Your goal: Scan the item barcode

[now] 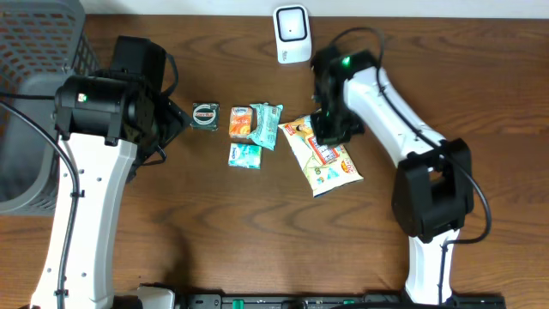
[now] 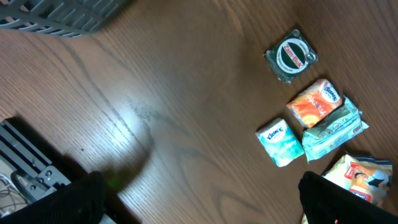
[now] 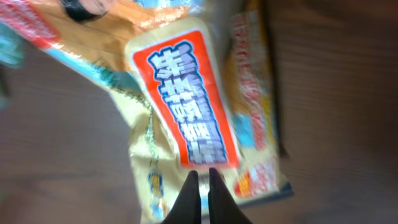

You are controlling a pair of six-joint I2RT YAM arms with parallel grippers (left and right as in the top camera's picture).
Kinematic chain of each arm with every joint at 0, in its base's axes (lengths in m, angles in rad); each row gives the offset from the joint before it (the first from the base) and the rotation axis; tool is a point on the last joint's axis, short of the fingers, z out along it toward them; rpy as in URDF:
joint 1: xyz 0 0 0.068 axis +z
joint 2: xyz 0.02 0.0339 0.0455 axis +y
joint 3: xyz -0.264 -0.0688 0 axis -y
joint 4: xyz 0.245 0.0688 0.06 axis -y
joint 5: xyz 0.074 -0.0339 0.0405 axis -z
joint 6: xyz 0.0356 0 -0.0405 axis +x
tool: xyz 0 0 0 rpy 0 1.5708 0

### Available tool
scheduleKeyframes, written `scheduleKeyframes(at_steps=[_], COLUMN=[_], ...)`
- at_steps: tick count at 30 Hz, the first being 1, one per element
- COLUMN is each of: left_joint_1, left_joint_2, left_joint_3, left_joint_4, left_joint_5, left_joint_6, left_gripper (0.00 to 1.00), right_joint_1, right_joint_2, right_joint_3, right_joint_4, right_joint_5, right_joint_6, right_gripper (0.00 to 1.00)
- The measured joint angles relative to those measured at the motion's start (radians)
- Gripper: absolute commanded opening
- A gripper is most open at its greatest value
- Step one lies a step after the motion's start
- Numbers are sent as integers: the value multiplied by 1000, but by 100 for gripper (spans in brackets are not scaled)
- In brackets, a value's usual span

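Observation:
I should back off, open wide and straddle the bag's long edges (image 1: 352,161), because my right gripper's fingers are closed together over the snack bag's flat label (image 1: 326,155).
A yellow snack bag (image 1: 324,159) with an orange-red label lies on the wooden table, right of centre. My right gripper (image 3: 202,172) is shut, its two dark fingertips pressed together just over the bag (image 3: 186,106) near the lower end of the label. Whether any of the wrapper is pinched between them does not show. No barcode shows on the bag. A white scanner (image 1: 292,34) stands at the back edge. My left gripper (image 2: 205,208) is wide open above bare wood at the left, with nothing between its fingers (image 2: 336,199).
Left of the bag lie a dark packet with a round label (image 1: 206,115), an orange packet (image 1: 242,124), a teal tissue pack (image 1: 267,125) and a small blue tissue pack (image 1: 244,155). A grey mesh basket (image 1: 34,51) stands at the far left.

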Motion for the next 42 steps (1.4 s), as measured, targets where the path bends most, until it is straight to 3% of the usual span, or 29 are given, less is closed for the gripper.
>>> scheduleKeyframes(at_steps=[5, 10, 14, 19, 27, 36, 39, 42], left_joint_1=[0, 0, 0, 0, 0, 0, 0, 0], left_joint_2=[0, 0, 0, 0, 0, 0, 0, 0], left_joint_3=[0, 0, 0, 0, 0, 0, 0, 0], left_joint_4=[-1, -1, 0, 0, 0, 0, 0, -1], left_joint_5=[0, 0, 0, 0, 0, 0, 0, 0], left_joint_6=[0, 0, 0, 0, 0, 0, 0, 0], left_gripper=[98, 98, 98, 98, 98, 98, 98, 98], right_joint_1=[43, 79, 99, 101, 100, 116, 120, 119], right_joint_2=[0, -4, -2, -2, -3, -2, -2, -2], right_joint_3=[-192, -213, -145, 38, 44, -168, -162, -106], right_joint_4=[132, 118, 17, 19, 152, 452, 433, 275], right_joint_5=[3, -13, -16, -11, 70, 90, 93, 93], right_joint_6=[13, 21, 26, 33, 31, 67, 67, 71], right_gripper=[1, 2, 9, 30, 28, 25, 27, 31])
